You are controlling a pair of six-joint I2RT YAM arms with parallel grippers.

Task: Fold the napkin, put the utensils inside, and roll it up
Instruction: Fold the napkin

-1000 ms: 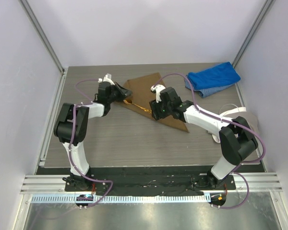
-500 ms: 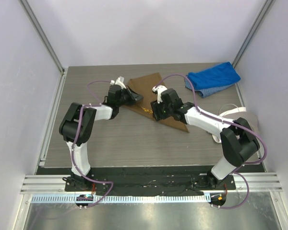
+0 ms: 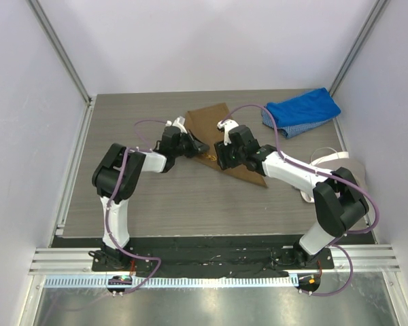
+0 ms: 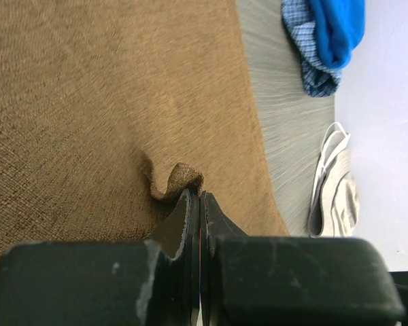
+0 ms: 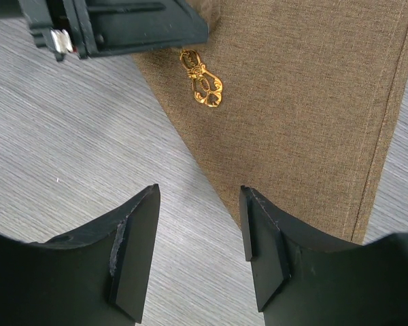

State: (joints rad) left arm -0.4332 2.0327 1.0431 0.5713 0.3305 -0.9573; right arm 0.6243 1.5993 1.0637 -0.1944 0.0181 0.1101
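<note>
My left gripper should keep pulling the napkin's fold [image 4: 181, 178] over until the fold covers the spoon, because it is pinching the fold in line with the gold spoon's handle [image 3: 211, 157].
The tan-brown napkin [image 3: 211, 119] lies at the back middle of the table and fills the left wrist view [image 4: 109, 102]. My left gripper [image 3: 198, 145] is a little above the table, shut, with a small puckered fold of the cloth [image 4: 183, 178] pinched at its tips [image 4: 200, 195]. Of the gold spoon only the ornate handle end [image 5: 204, 85] shows on the napkin; the left gripper's body [image 5: 122, 27] hides the remainder. My right gripper [image 5: 199, 197] hovers open over the napkin's near edge [image 5: 306, 102], just short of the spoon [image 3: 208, 157], holding nothing.
A blue cloth [image 3: 302, 112] lies bunched at the back right corner [image 4: 330, 41]. A beige-and-white cap-like item [image 3: 333, 163] sits by the right wall [image 4: 336, 190]. Grey wood-grain table [image 5: 68, 136] lies left of the napkin.
My left gripper has travelled right across the napkin, drawing pinched cloth with it and covering most of the spoon. The right gripper has hardly moved.
</note>
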